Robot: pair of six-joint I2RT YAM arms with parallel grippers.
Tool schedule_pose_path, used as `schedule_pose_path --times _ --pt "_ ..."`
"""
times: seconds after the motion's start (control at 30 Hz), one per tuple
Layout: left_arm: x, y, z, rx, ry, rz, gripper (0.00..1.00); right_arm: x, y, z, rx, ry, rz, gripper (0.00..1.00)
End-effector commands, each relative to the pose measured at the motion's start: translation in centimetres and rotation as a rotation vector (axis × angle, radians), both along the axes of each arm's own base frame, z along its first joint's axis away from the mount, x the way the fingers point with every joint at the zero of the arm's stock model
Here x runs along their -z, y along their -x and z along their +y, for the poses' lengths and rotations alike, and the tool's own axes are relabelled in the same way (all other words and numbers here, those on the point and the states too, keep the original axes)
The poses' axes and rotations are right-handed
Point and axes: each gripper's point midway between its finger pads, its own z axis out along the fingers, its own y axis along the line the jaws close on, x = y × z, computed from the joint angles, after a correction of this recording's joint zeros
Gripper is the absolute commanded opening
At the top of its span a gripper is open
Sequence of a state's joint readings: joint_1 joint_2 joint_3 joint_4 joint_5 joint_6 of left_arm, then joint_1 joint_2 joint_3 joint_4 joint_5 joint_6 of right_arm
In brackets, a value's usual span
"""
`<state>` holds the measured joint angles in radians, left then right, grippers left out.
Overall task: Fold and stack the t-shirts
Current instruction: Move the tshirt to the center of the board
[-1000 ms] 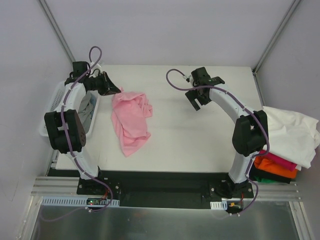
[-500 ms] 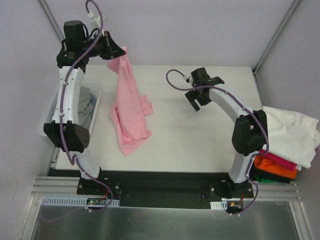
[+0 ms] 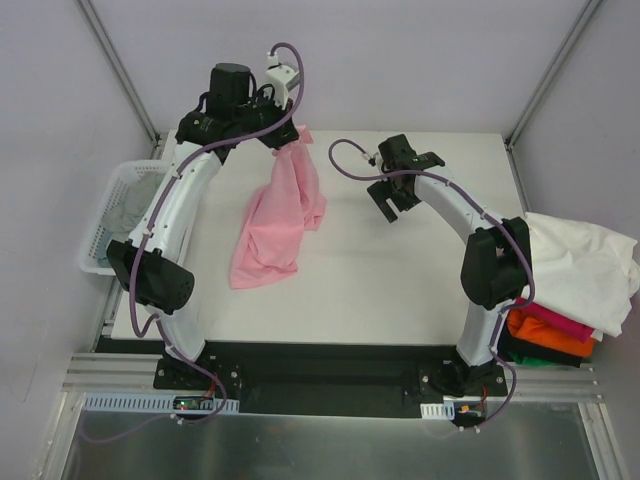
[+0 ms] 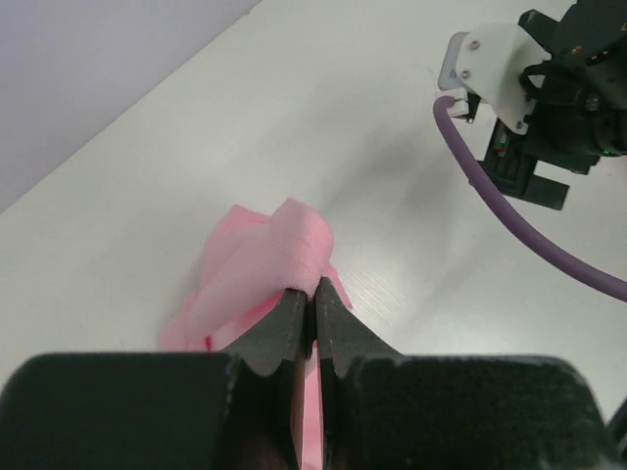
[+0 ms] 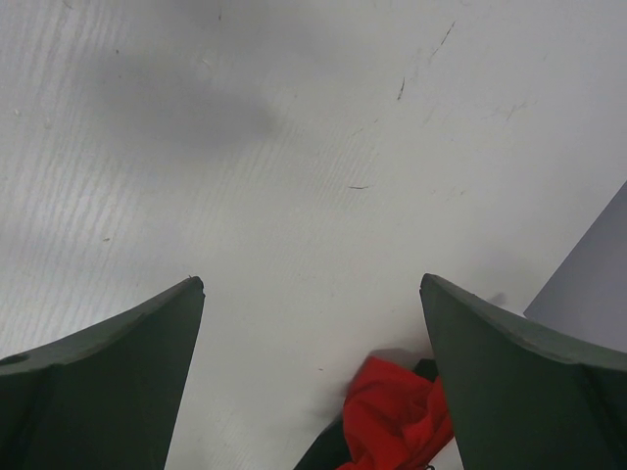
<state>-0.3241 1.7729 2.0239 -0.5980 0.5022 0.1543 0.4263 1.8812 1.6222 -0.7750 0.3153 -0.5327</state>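
Observation:
The light pink t-shirt hangs bunched (image 3: 292, 172) from just the robot's left gripper, so the robot should lower it and move its right gripper to the shirt's lower part (image 3: 268, 240).
My left gripper (image 3: 296, 136) is shut on the top of the light pink t-shirt (image 3: 274, 222) and holds it up; the shirt hangs down with its lower end on the table. In the left wrist view the closed jaws pinch a fold of the pink cloth (image 4: 284, 257). My right gripper (image 3: 390, 204) is open and empty over bare table at the back middle. A grey shirt (image 3: 128, 203) lies in the white basket (image 3: 93, 260). A pile of white (image 3: 580, 268), magenta, orange and black shirts (image 3: 548, 335) sits at the right edge. A red shirt (image 5: 397, 416) shows in the right wrist view.
The white table (image 3: 400, 280) lies between the arms. The white lattice basket stands off the table's left edge. Grey walls and metal frame posts (image 3: 120, 70) enclose the back and sides.
My left arm has swung right and toward the table's back middle, carrying the pink shirt's top with it; the hanging shirt has shifted right. The right arm has stayed still.

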Motion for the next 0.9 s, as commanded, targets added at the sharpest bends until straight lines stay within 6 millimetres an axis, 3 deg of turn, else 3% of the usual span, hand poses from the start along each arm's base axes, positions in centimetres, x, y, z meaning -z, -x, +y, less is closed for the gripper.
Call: schedule_pose_path --times 0.0,0.1,0.13,0.2,0.23,0.3,0.33,0.43,0.63,0.73,0.87 --pt "-3.5 -0.7 2.5 -0.108 -0.128 -0.203 0.00 -1.5 -0.5 -0.3 0.021 0.009 -0.046 0.97" --pt "-4.6 -2.0 3.1 -0.174 -0.132 -0.228 0.00 -1.5 -0.4 -0.5 0.027 0.014 -0.048 0.97" --pt "-5.9 -2.3 3.2 -0.200 -0.112 -0.246 0.00 -1.7 -0.3 -0.5 0.030 0.011 -0.051 0.97" --pt "-6.1 -3.5 3.5 -0.247 -0.111 -0.252 0.00 -1.8 -0.2 -0.4 0.030 0.007 -0.049 0.97" --pt "-7.6 -3.7 3.5 -0.259 -0.091 -0.283 0.00 -1.7 -0.1 -0.4 0.031 0.007 -0.046 0.97" --pt "-7.3 -5.0 3.2 -0.282 -0.085 -0.278 0.00 -1.7 0.0 -0.4 0.028 0.007 -0.042 0.97" --pt "-8.8 -5.2 3.4 -0.306 -0.075 -0.311 0.00 -1.7 0.1 -0.6 0.030 0.011 -0.039 0.97" --pt "-9.1 -6.7 3.0 -0.354 -0.124 -0.360 0.00 -1.8 0.2 -0.7 0.023 0.024 -0.038 0.97" --pt "-4.7 -7.9 -0.5 -0.325 -0.306 -0.379 0.00 -1.7 0.2 -0.9 0.025 0.030 -0.036 0.97" --pt "-2.7 -8.3 -1.3 -0.316 -0.337 -0.354 0.00 -1.8 0.5 -0.5 0.014 0.009 -0.029 0.97" --pt "-0.5 -8.6 -1.5 -0.316 -0.371 -0.324 0.00 -1.9 1.7 1.5 -0.050 -0.047 0.018 0.97"
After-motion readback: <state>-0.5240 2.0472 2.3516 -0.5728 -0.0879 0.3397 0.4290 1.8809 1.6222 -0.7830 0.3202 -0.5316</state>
